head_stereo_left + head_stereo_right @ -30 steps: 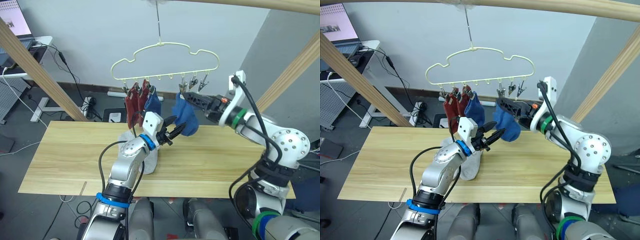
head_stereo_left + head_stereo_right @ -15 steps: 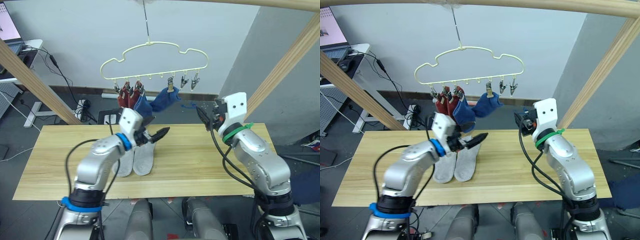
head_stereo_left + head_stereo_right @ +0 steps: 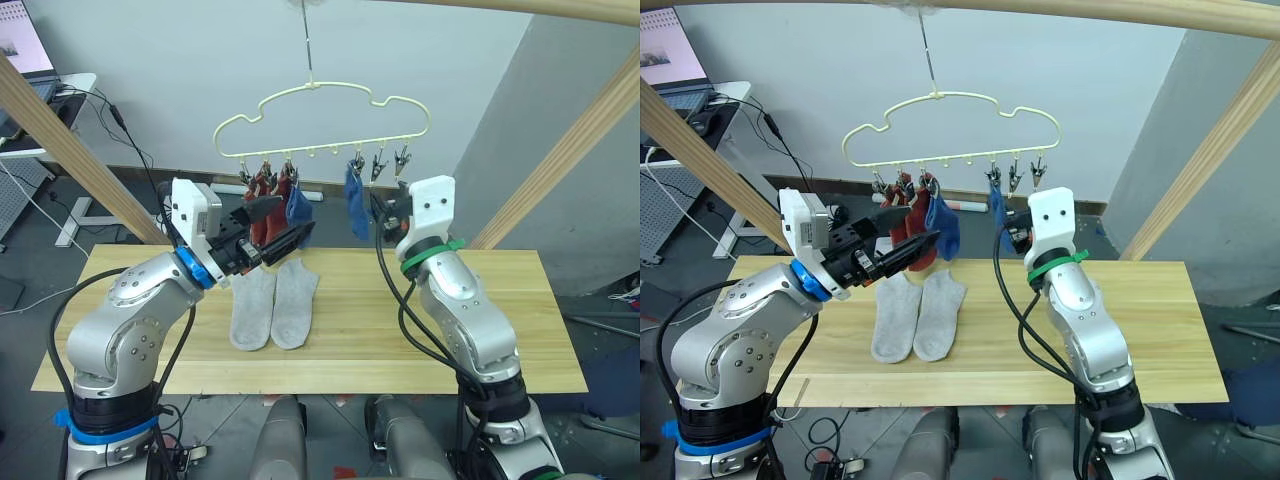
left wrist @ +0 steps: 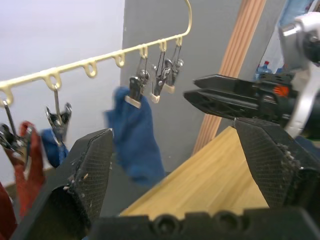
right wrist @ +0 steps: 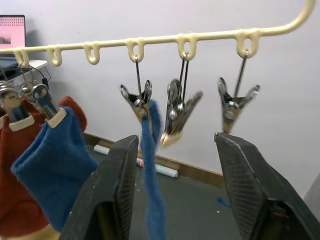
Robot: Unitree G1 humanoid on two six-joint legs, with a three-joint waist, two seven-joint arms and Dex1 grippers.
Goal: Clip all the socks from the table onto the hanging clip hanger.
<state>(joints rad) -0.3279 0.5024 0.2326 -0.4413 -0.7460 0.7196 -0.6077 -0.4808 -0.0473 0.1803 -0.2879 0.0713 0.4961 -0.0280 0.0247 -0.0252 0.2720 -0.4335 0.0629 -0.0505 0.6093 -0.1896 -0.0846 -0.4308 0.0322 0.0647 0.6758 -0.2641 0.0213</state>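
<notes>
I expect the sock's cuff to sag to one side when I clip it, because the empty clip's jaws (image 3: pixel 378 170) are narrower than the light grey sock (image 3: pixel 294 306).
The pale-yellow clip hanger (image 3: pixel 320 118) hangs above the table's (image 3: pixel 500 330) far edge. Two rust-red socks (image 3: pixel 262 218) and a blue sock (image 3: pixel 299 205) hang from its left clips. A second blue sock (image 3: pixel 356 207) hangs from a clip further right (image 5: pixel 137 97), beside two bare clips (image 5: pixel 177 110). Two light grey socks (image 3: pixel 252 308) (image 3: pixel 296 302) lie side by side on the table. My left gripper (image 3: pixel 290 220) is open and empty, just in front of the red socks. My right gripper (image 3: pixel 382 208) is open and empty, just right of the second blue sock.
Slanted wooden frame posts rise at the left (image 3: pixel 70 150) and right (image 3: pixel 575 150), with a top bar (image 3: pixel 520 8) above. A desk with a laptop (image 3: pixel 25 45) and floor cables (image 3: pixel 150 160) sit behind the table at the left.
My right gripper has let go of the clip of the second blue sock, which now hangs straight from it. The left gripper rose and moved left, away from the second blue sock; the right gripper stayed near that sock. The camera shifted.
</notes>
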